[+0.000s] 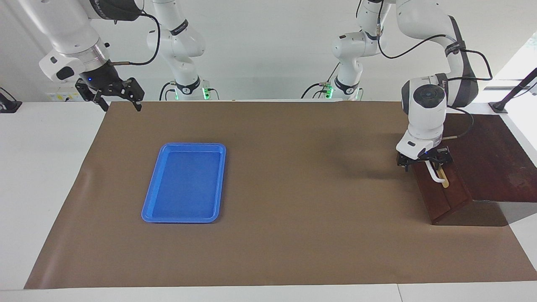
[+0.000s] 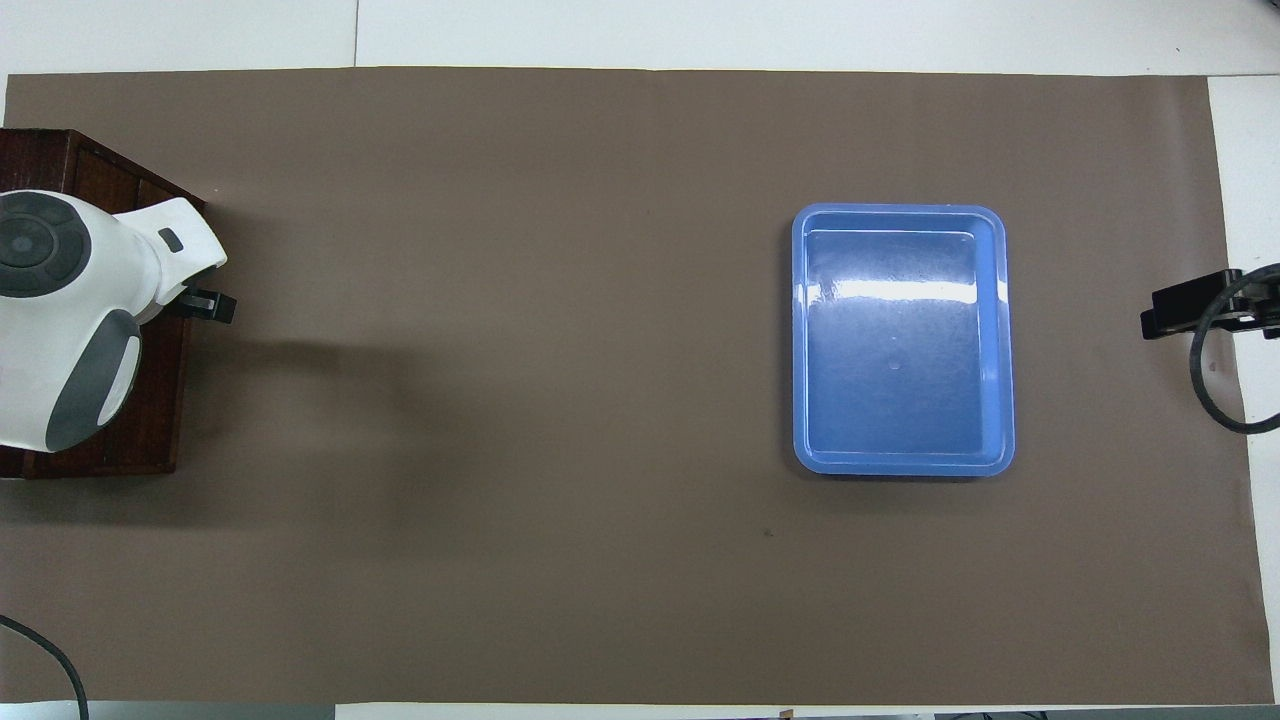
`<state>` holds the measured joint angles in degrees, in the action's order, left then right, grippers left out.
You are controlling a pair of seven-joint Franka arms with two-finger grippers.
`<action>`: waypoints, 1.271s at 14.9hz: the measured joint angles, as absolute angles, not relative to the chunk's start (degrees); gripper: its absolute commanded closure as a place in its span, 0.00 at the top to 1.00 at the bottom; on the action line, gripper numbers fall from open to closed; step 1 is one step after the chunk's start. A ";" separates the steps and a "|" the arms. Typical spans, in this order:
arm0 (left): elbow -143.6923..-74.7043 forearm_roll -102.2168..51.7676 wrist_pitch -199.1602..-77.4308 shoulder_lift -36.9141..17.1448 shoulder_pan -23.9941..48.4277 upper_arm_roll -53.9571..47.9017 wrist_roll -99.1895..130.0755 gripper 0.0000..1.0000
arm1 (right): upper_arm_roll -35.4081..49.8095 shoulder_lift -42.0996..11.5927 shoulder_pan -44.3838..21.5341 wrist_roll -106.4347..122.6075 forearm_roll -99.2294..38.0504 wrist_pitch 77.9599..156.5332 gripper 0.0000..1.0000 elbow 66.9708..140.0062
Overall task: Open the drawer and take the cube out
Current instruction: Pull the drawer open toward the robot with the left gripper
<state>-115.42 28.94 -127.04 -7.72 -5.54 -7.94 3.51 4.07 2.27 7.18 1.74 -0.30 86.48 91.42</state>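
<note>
The drawer will slide straight out with only the upper panel when I pull the white handle, because a seam splits the dark front.
The drawer is shut in its dark wooden box at the left arm's end of the table. Its white bar handle runs along a tan strip on the front. My left gripper is down at the handle's end nearer to the robots, open, with a finger on each side of the bar. In the overhead view the left wrist hides the handle, and only one black finger sticks out. My right gripper waits open in the air over the middle of the mat's edge at the right arm's end. The cube is hidden.
A flat blue tray lies on the brown mat toward the right arm's end. The box's dark top lies level behind the drawer front. White table borders the mat.
</note>
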 measured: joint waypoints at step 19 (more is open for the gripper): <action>-114.77 21.55 -125.95 -8.14 6.93 -8.69 16.89 1.00 | 4.08 2.27 7.18 0.17 -0.49 86.39 1.00 91.42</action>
